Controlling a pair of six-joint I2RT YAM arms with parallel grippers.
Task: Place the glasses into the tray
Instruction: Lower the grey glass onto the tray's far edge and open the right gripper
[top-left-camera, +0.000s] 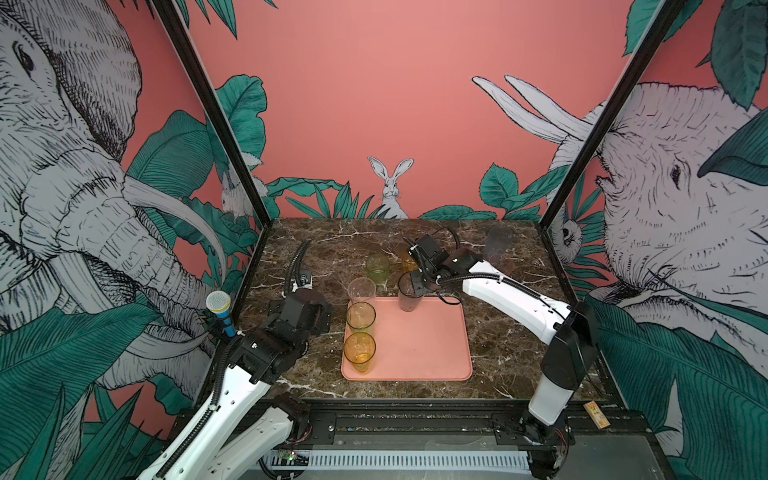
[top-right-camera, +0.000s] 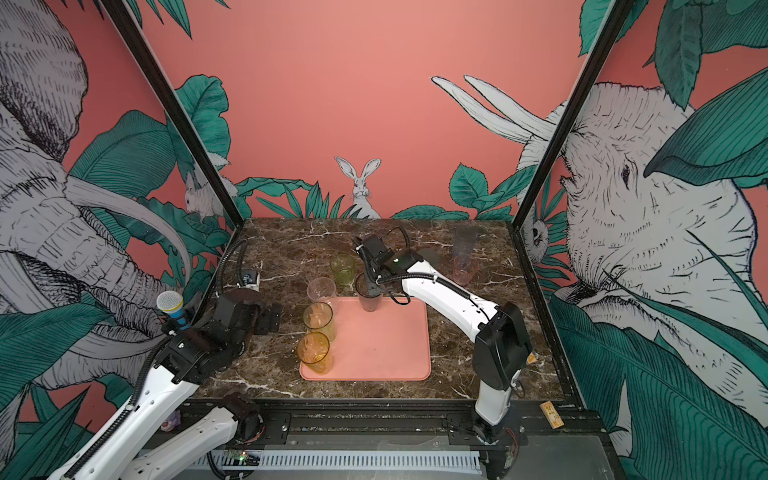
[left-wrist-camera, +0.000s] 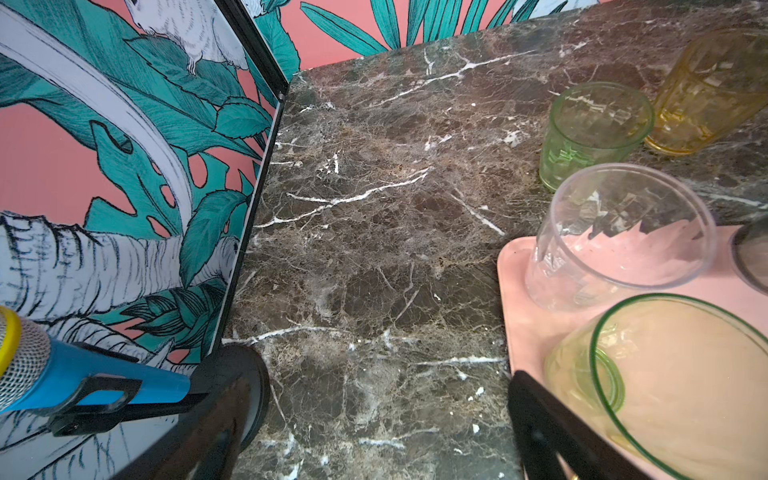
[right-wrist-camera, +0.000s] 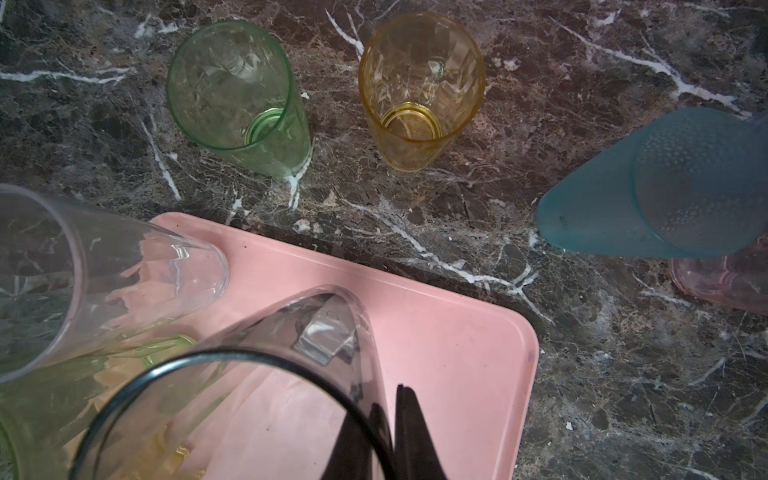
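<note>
My right gripper is holding the smoky grey glass (top-left-camera: 409, 300) upright over the tray's open spot (top-left-camera: 406, 314), so it should keep lowering the glass until its base stands flat, then let go.
The salmon-pink tray (top-left-camera: 432, 353) (top-right-camera: 390, 357) lies mid-table. Along its left side stand a clear glass (top-left-camera: 361, 291), a green-tinted glass (top-left-camera: 360, 318) and an amber glass (top-left-camera: 359, 349). My right gripper (top-left-camera: 417, 283) (right-wrist-camera: 390, 436) is shut on the rim of a smoky grey glass (top-left-camera: 408, 297) (right-wrist-camera: 324, 332), one finger inside and one outside; the glass's base is over the tray's far end. My left gripper (top-left-camera: 300, 321) (left-wrist-camera: 384, 436) hangs open over bare marble left of the tray, holding nothing. On the table behind stand a short green glass (top-left-camera: 377, 268) and a short amber glass (right-wrist-camera: 419, 91).
Behind the tray on the right are a teal glass (right-wrist-camera: 665, 187), a tall greyish glass (top-right-camera: 465, 241) and a pink glass (top-right-camera: 464, 270). A blue microphone (top-left-camera: 220, 311) is fixed at the left wall. Printed walls and black posts (top-left-camera: 232, 137) close in the marble table (top-left-camera: 511, 332).
</note>
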